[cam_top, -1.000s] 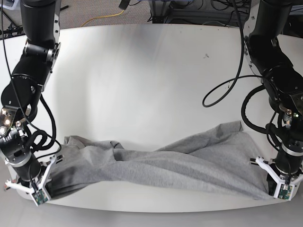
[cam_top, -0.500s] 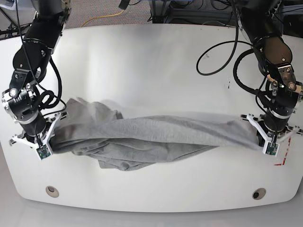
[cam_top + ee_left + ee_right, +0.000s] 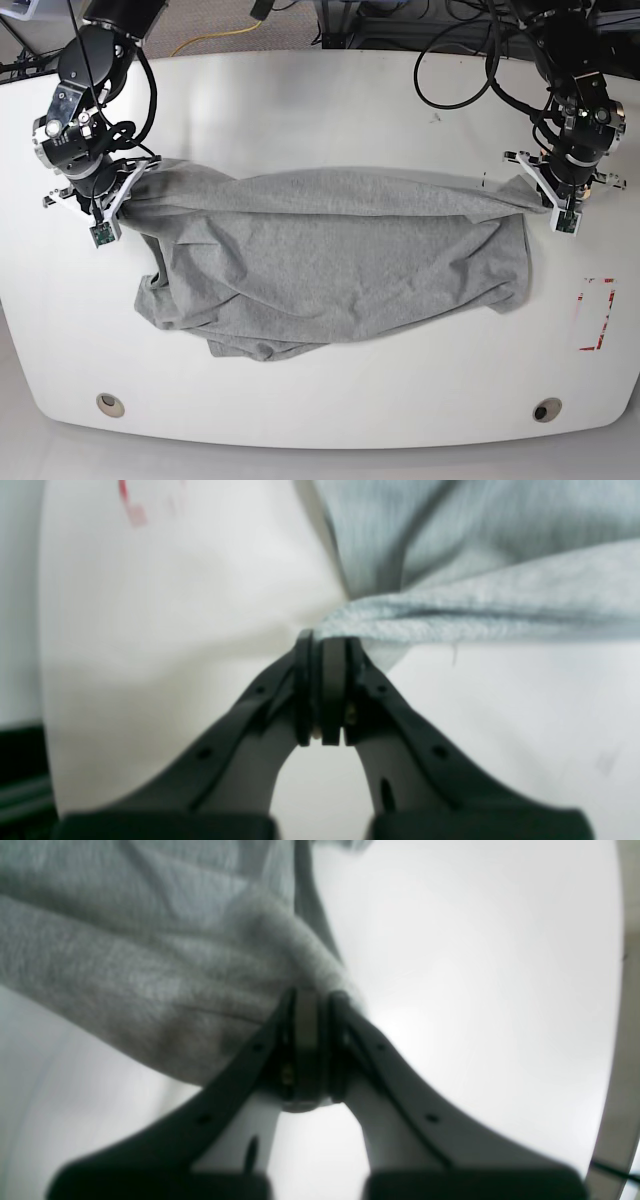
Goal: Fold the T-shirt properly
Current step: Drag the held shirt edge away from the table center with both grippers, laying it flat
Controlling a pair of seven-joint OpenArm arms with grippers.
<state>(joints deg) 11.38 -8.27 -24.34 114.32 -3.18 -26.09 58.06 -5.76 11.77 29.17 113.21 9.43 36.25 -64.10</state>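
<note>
I should use my left gripper and right gripper to pull the T-shirt's taut upper edge back toward my base (image 3: pixel 335 95) before lowering it, because the T-shirt's front (image 3: pixel 235 295) lies in wrinkles.
The grey T-shirt (image 3: pixel 330 265) is stretched between both arms across the white table, its upper edge taut and the rest draped toward the front in wrinkles. No lettering shows. My left gripper (image 3: pixel 545 195) (image 3: pixel 327 640) is shut on the shirt's (image 3: pixel 475 610) right corner at the base view's right. At the base view's left, my right gripper (image 3: pixel 125 190) (image 3: pixel 312 995) is pinched shut on a bunched fold of the shirt (image 3: pixel 150 980). Both held corners sit slightly above the tabletop.
The white table (image 3: pixel 320 110) has two round holes near its front edge (image 3: pixel 110 404) (image 3: pixel 546 410). A red tape mark (image 3: pixel 597 315) lies at the right. Cables hang by the left arm (image 3: pixel 470 80). Floor and equipment lie beyond the far edge.
Both arms have carried the shirt from the table's front edge toward the back. The cloth has spread out from a twisted band into a wider draped sheet.
</note>
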